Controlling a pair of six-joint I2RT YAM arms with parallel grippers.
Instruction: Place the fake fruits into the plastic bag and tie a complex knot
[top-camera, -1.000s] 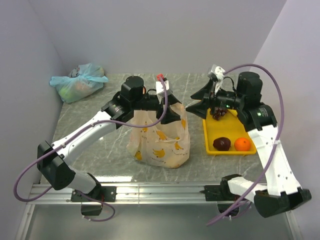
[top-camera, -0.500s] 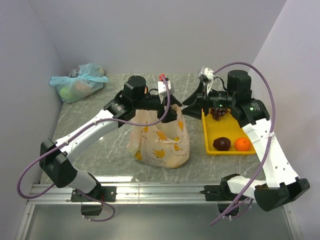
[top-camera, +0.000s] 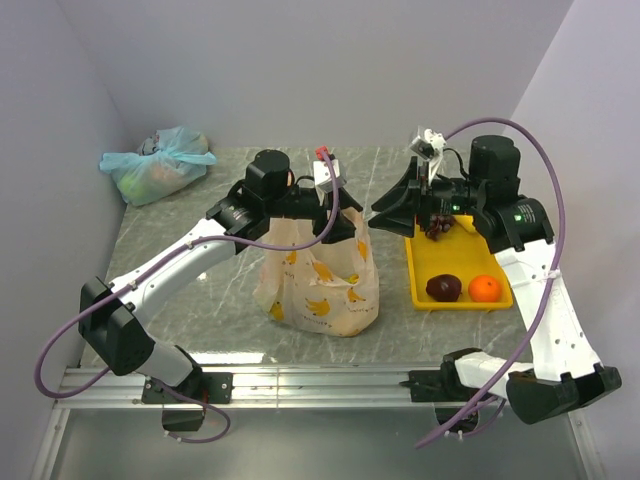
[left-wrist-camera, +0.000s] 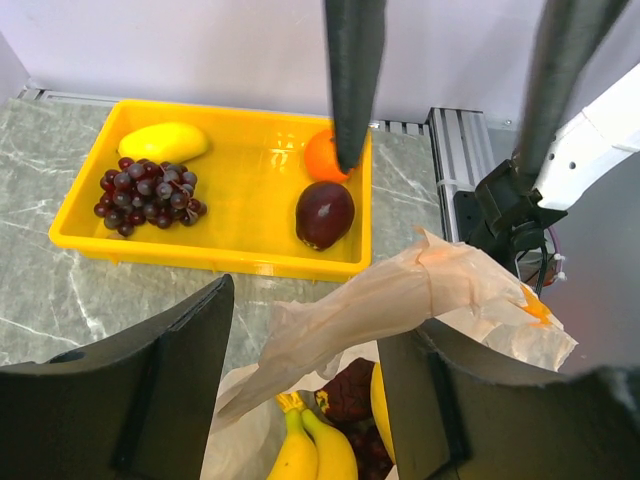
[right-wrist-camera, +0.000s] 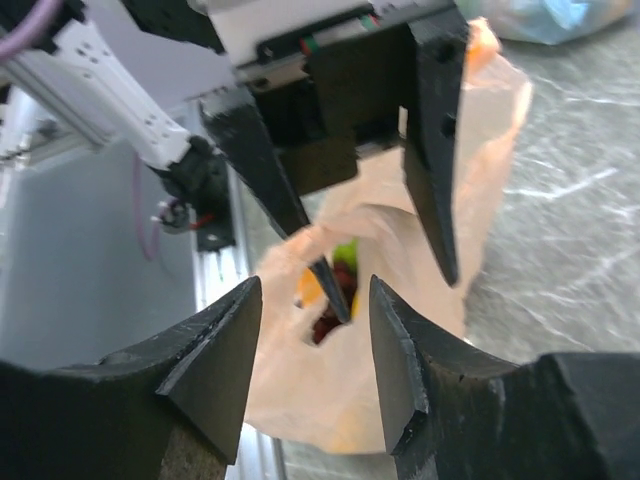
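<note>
My left gripper is open and the bag's rim (left-wrist-camera: 325, 338) sags across its fingers, so next my right gripper pulls the rim's peak (left-wrist-camera: 442, 268) up before my left gripper pinches it lower down.
The peach plastic bag (top-camera: 318, 285) with banana prints stands upright at mid-table, unknotted. My left gripper (top-camera: 349, 217) is open at its top; the rim (left-wrist-camera: 400, 295) drapes over one finger (left-wrist-camera: 470, 400). Inside show bananas (left-wrist-camera: 310, 450) and a dark maroon fruit (left-wrist-camera: 352, 390). My right gripper (top-camera: 388, 205) is open and empty, just right of the bag and facing its mouth (right-wrist-camera: 330, 290), where a green fruit (right-wrist-camera: 346, 253) shows. On the yellow tray (top-camera: 413, 275) lie purple grapes (left-wrist-camera: 148, 192), a yellow fruit (left-wrist-camera: 163, 142), a maroon fruit (top-camera: 443, 288) and an orange (top-camera: 485, 288).
A tied pale blue-green bag (top-camera: 155, 165) lies at the back left corner. The walls close in at the left, back and right. The metal rail (top-camera: 320, 380) with both arm bases runs along the near edge.
My right gripper swung left toward the bag, then drew back slightly to the right. My left gripper has stayed at the bag's top.
</note>
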